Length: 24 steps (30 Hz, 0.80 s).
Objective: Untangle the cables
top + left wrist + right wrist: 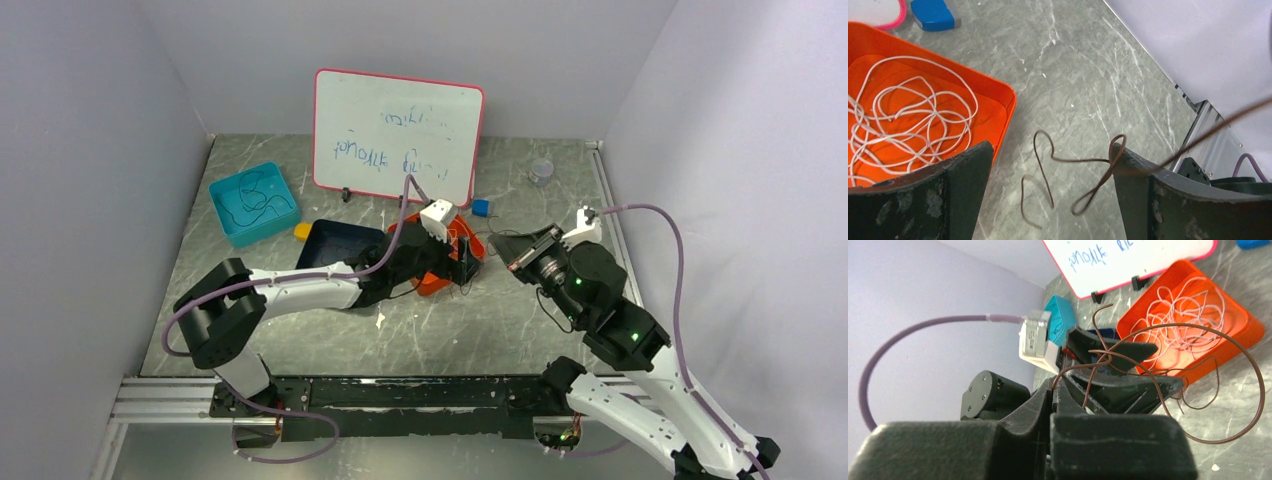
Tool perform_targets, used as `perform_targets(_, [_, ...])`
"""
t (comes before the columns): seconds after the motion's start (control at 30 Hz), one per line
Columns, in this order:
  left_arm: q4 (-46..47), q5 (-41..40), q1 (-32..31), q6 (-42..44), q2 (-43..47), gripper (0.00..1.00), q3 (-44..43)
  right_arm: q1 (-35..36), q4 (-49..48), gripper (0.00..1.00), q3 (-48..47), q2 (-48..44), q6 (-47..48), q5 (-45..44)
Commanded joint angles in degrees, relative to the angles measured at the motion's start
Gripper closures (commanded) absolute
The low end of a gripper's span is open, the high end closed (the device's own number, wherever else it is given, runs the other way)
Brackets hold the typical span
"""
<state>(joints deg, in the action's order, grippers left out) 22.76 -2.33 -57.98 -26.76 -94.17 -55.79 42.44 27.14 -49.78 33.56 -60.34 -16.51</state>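
Observation:
My left gripper's arm is lying across the dark blue tray [342, 243]. Next, my left gripper moves back out of the way before my right gripper brings the brown cable [1262, 390] over.
A thin brown cable [1178, 325] runs in big loops from my right gripper [1055, 382], which is shut on its end, toward the orange tray [1220, 357]. In the left wrist view the brown cable [1083, 161] curls on the table and hooks over the tip of one finger [1148, 195]. My left gripper [1052, 147] is open beside the orange tray [998, 90], which holds a tangled white cable [908, 115]. From above, the left gripper [465, 262] and right gripper [515, 250] face each other at the orange tray [432, 283]. A black cable [250, 203] lies in the teal tray.
A whiteboard [398, 135] stands at the back. A teal tray [222, 190] sits at the back left and a dark blue tray [340, 245] lies under the left arm. A blue block [481, 207], a yellow block [302, 231] and a clear cup [541, 170] are nearby.

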Motion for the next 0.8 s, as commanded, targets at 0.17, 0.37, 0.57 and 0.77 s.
perform_targets(0.17, [-6.84, -0.66, -0.47, 0.65, 12.96, 0.09, 10.22, -0.33, 4.27, 1.0, -6.52, 1.14, 7.15, -7.54])
perform_targets(0.37, [-15.44, -0.66, -0.47, 0.65, 22.96, 0.09, 16.57, -0.26, 2.94, 1.0, -2.67, 0.86, 6.4, -7.72])
perform_targets(0.57, [-15.36, -0.66, -0.47, 0.65, 26.57, 0.09, 19.26, -0.34, 1.51, 1.0, -1.43, 1.9, 7.8, -5.81])
perform_targets(0.77, [-12.56, -0.66, -0.47, 0.65, 26.23, 0.09, 16.71, -0.27, -0.32, 1.0, -2.08, 2.85, 12.25, -2.31])
